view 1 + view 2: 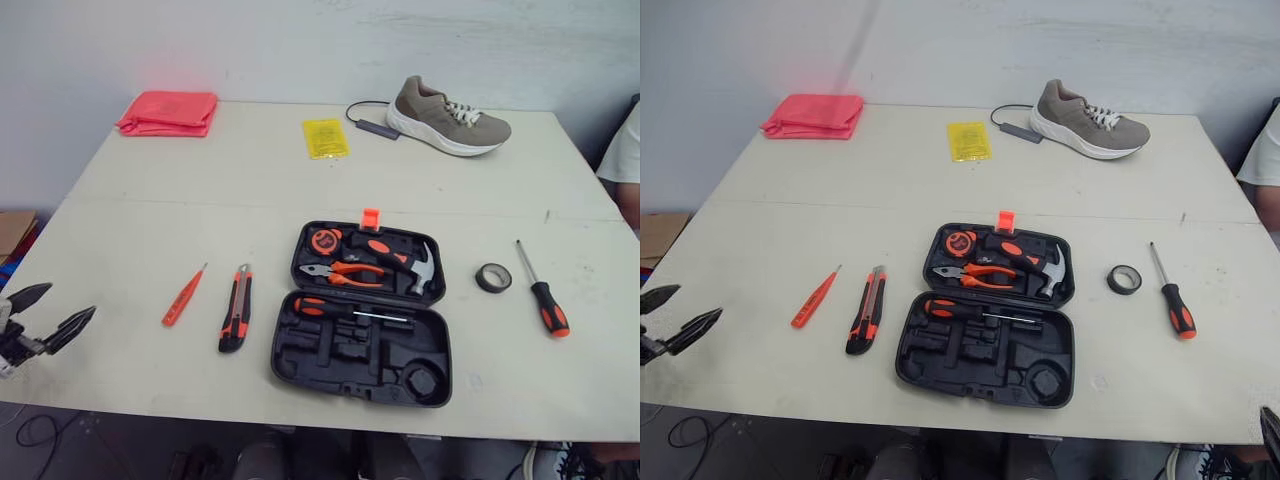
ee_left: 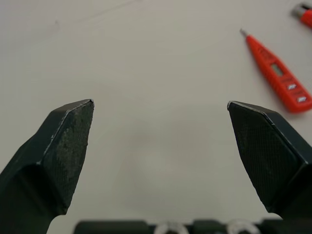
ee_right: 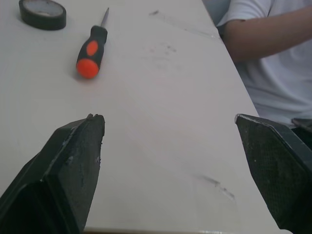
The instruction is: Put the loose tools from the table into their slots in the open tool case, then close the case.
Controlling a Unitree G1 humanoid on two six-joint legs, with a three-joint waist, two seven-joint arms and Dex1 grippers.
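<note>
My gripper will lower the loose screwdriver (image 1: 548, 306) into the case, where it will nest head to tail, as the seated screwdriver's thin shaft (image 1: 382, 317) leaves room beside it.
The black tool case (image 1: 365, 312) lies open at the table's front centre, with a tape measure, pliers, a hammer and a screwdriver in its slots. Loose on the table are an orange tester pen (image 1: 183, 296), a utility knife (image 1: 236, 307), a roll of black tape (image 1: 493, 277) and a black-and-orange screwdriver (image 1: 542, 293). My left gripper (image 1: 50, 312) hangs open at the table's front left edge, left of the tester pen (image 2: 278, 74). My right gripper (image 3: 168, 124) is open over the front right corner, short of the screwdriver (image 3: 91, 48) and tape (image 3: 42, 13).
At the back of the table (image 1: 160, 200) lie a folded pink cloth (image 1: 168, 112), a yellow packet (image 1: 326, 138) and a beige shoe (image 1: 446, 117) with a cable. A person in a white shirt (image 3: 263, 58) sits at the right edge.
</note>
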